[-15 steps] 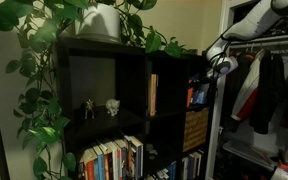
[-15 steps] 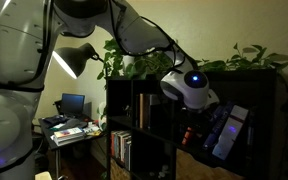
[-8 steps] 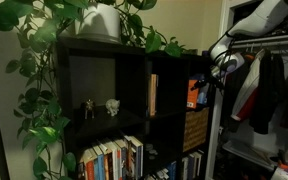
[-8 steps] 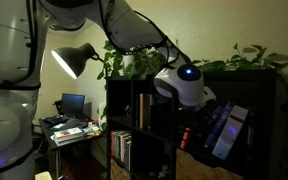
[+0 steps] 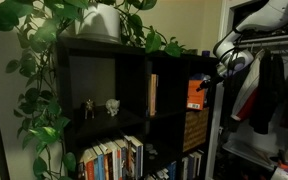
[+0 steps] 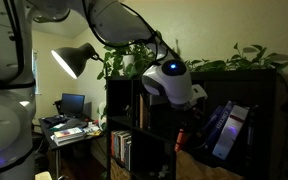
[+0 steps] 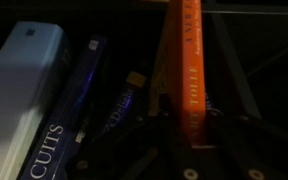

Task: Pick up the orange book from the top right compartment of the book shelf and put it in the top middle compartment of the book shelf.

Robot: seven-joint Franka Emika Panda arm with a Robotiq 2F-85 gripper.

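Note:
The orange book is still behind the divider's front edge, so next my gripper pulls it clear of the shelf before going across to the top middle compartment (image 5: pixel 168 97).
The orange book (image 5: pixel 195 93) stands at the front of the top right compartment (image 5: pixel 198 66) of the black book shelf (image 5: pixel 146 120). My gripper (image 5: pixel 206 85) is shut on it from the open side. In the wrist view the orange spine (image 7: pixel 184 70) runs upright between my dark fingers, my gripper (image 7: pixel 184 135) closed round its lower part. Blue-covered books (image 7: pixel 89 100) lean to its left. The top middle compartment (image 5: pixel 172 80) holds a thin tan-brown upright book (image 5: pixel 152 95). My wrist with its blue light (image 6: pixel 170 72) hangs in front of the shelf.
A trailing ivy pot (image 5: pixel 104 20) sits on the shelf top. Two figurines (image 5: pixel 99 105) stand in the top left cubby. A woven basket (image 5: pixel 195 128) sits below the orange book. Clothes on a rail (image 5: pixel 269 90) hang beside the shelf. A lamp (image 6: pixel 72 62) and desk (image 6: pixel 69 125) stand behind.
My arm has drawn back away from the shelf with the orange book in its grip. More of the book's cover now shows at the cubby's front.

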